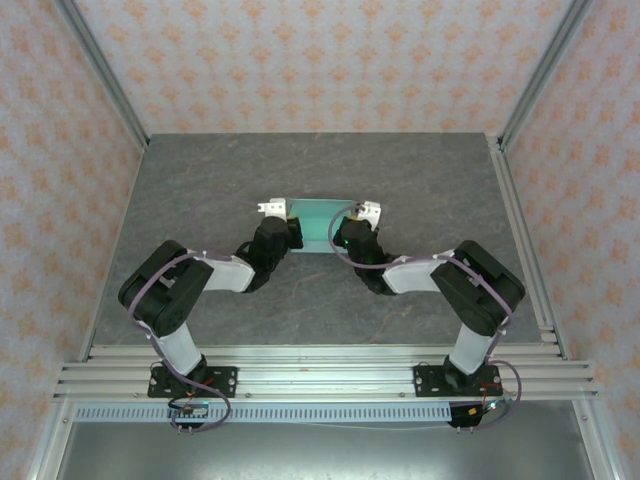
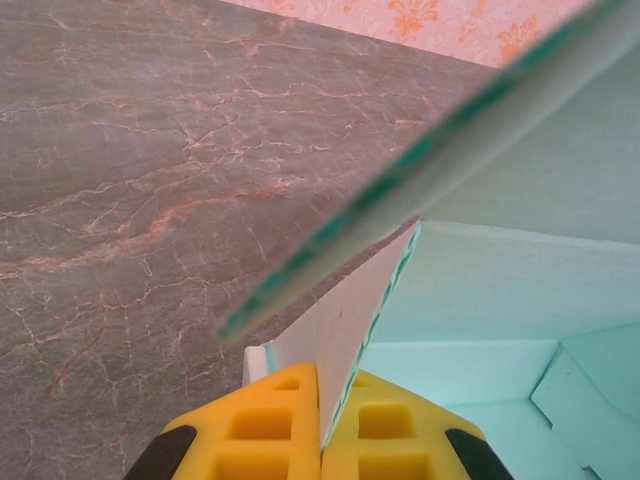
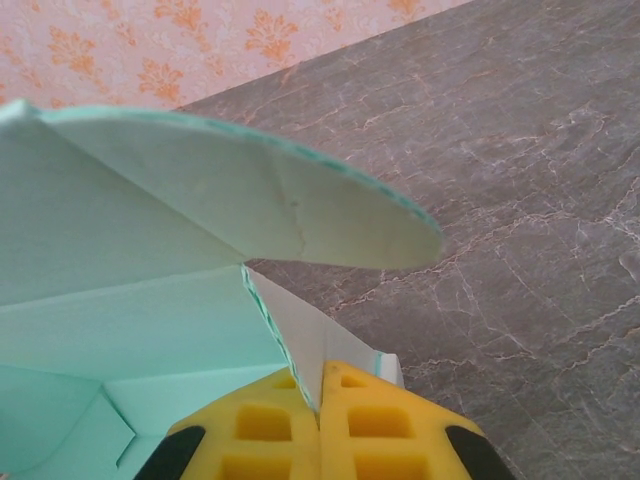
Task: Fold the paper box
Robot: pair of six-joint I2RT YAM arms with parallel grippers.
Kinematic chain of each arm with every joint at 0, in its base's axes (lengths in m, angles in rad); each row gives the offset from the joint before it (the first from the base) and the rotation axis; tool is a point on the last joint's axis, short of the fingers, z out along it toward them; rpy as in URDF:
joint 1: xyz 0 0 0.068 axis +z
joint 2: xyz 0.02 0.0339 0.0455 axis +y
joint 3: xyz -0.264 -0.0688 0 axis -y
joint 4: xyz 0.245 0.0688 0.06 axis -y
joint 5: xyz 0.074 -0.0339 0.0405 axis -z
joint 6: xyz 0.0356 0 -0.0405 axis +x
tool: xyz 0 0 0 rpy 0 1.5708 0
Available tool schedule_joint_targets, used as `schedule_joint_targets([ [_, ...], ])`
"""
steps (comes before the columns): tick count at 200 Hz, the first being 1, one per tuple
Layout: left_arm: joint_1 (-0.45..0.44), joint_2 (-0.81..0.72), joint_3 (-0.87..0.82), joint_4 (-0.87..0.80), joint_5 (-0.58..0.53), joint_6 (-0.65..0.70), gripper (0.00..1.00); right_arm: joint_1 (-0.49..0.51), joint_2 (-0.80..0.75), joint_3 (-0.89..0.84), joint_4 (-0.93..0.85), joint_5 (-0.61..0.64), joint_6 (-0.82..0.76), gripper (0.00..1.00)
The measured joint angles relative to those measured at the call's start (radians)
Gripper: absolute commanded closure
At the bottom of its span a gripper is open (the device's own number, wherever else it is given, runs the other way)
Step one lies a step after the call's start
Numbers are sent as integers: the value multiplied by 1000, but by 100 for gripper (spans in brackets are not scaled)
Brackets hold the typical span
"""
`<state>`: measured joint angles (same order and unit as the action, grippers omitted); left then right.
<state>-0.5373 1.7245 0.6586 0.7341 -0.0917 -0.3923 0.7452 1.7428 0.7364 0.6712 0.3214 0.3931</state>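
My grippers are both on the sides (image 2: 343, 312) and the lid stands open, so next my left gripper lets go and pushes the lid from behind while my right gripper holds.
The paper box (image 1: 317, 222) is pale mint-green card, lying mid-table between both grippers. My left gripper (image 1: 283, 232) is shut on its left side wall, and the left wrist view shows the thin wall (image 2: 345, 320) pinched between the yellow pads (image 2: 270, 430). My right gripper (image 1: 345, 232) is shut on the right side wall (image 3: 300, 335), held between its yellow pads (image 3: 370, 430). A rounded flap (image 3: 300, 215) arches over the right end of the box, and a blurred flap edge (image 2: 420, 165) crosses above the left end. The box floor (image 2: 480, 290) shows inside.
The grey marbled table (image 1: 200, 190) spreads all around the box. Patterned walls (image 1: 300, 60) close the cell at the back and sides. An aluminium rail (image 1: 320, 370) runs along the near edge with both arm bases on it.
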Motion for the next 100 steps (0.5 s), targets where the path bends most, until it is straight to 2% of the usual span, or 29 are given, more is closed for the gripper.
schedule_joint_targets([
  [100,-39,-1,-78,108,-47,1,98,34,16,-106,169,16,0,96],
])
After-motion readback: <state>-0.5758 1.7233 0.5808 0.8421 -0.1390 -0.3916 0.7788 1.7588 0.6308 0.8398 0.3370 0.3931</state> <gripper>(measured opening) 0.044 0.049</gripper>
